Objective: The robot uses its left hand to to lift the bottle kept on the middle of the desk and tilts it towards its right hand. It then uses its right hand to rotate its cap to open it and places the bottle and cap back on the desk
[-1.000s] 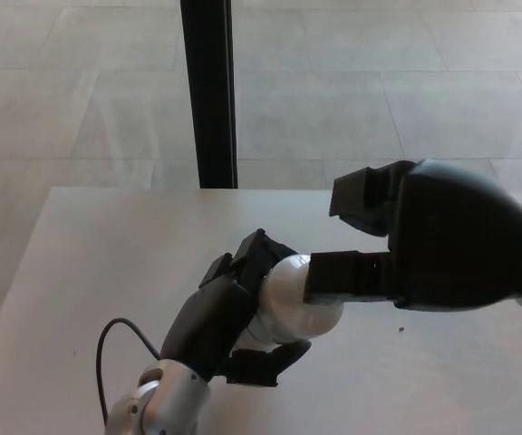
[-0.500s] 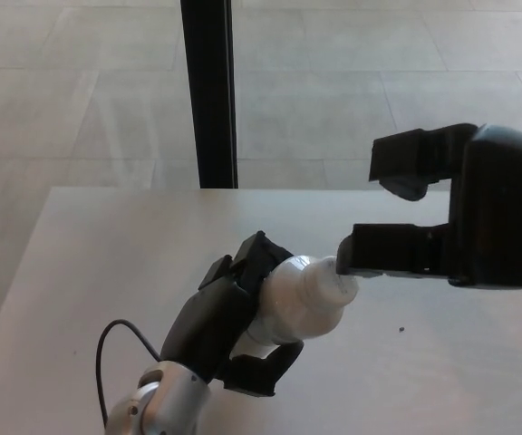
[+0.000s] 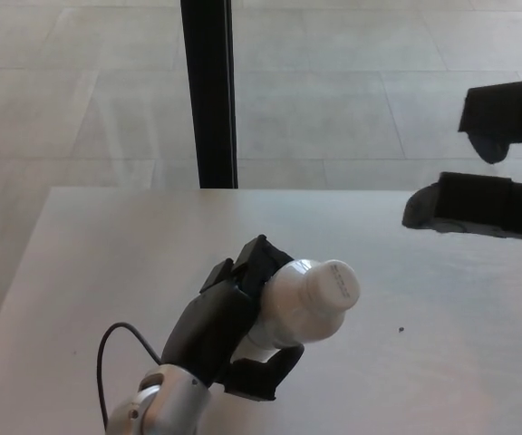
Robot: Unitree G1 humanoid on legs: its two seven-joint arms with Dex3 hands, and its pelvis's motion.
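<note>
The white cap's round side (image 3: 339,285) is wrapped over the bottle's neck (image 3: 316,287), so the cap will come off in one piece and show screw threads when I turn it.
My left hand (image 3: 217,328) is shut on a white bottle (image 3: 295,308) and holds it just above the pale desk (image 3: 98,263), tilted with its neck pointing right. The white cap (image 3: 335,283) sits on the bottle's mouth, facing my right hand. My right hand (image 3: 515,204) is at the picture's right edge, above the desk's far right side and well clear of the cap. Its fingers (image 3: 501,113) are spread apart with nothing between them. Most of the right hand's body is cut off by the frame edge.
A black upright post (image 3: 208,91) stands behind the desk's far edge over a tiled floor. A thin black cable (image 3: 107,349) loops off my left wrist above the desk. A small dark speck (image 3: 401,330) lies on the desk right of the bottle.
My right hand has let go of the bottle's top and drawn back to the right and up, leaving the cap uncovered on the bottle. The left hand has kept the bottle in place.
</note>
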